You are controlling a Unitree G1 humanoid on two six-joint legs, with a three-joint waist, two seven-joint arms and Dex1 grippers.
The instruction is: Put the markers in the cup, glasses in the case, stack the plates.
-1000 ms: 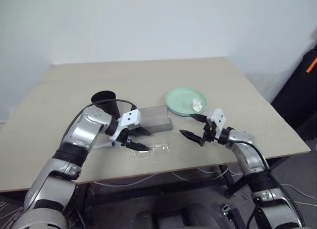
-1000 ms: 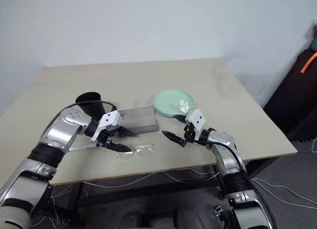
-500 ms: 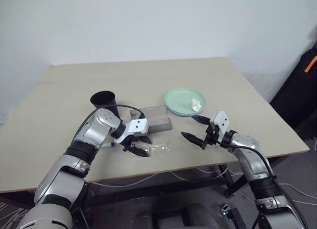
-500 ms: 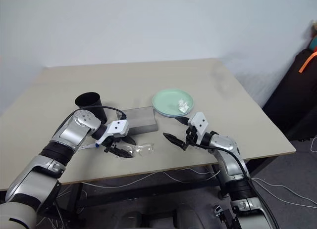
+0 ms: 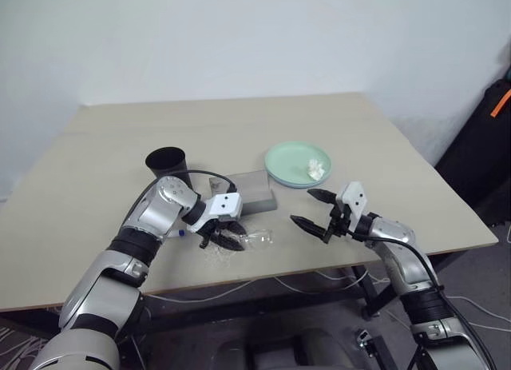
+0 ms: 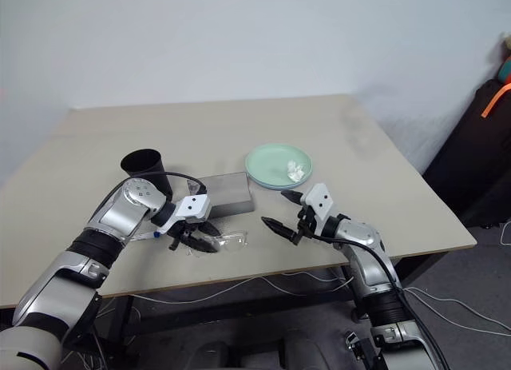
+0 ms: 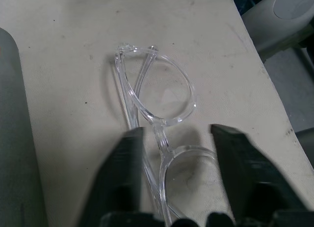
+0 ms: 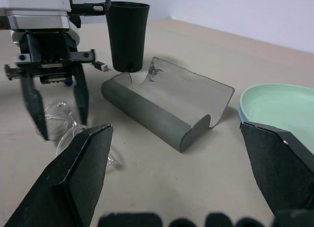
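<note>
My gripper will lift the glasses [image 7: 161, 139] into the case and they will stay folded, because the clear arms [image 7: 130, 107] are tucked in behind the lenses.
The clear-framed glasses [image 7: 162, 97] lie folded on the table near its front edge, just in front of the grey case [image 5: 254, 192], which lies open [image 8: 167, 104]. My left gripper [image 5: 223, 240] points down over them, its two fingers [image 7: 125, 178] apart on either side of one lens, close to the frame. My right gripper [image 5: 300, 205] hovers open to the right of the glasses with nothing in it. A marker with a blue end [image 5: 180, 234] lies under my left wrist. The black cup [image 5: 168, 164] stands upright behind it. The mint green plate [image 5: 297, 164] holds a white wad [image 5: 317, 169].
The table's front edge [image 5: 319, 266] runs just below both grippers. A black bag [image 5: 487, 146] stands on the floor off the table's right side. Cables hang under the table.
My left gripper has come down onto the glasses and its fingers have drawn closer together around one lens. The right gripper has stayed where it was, open.
</note>
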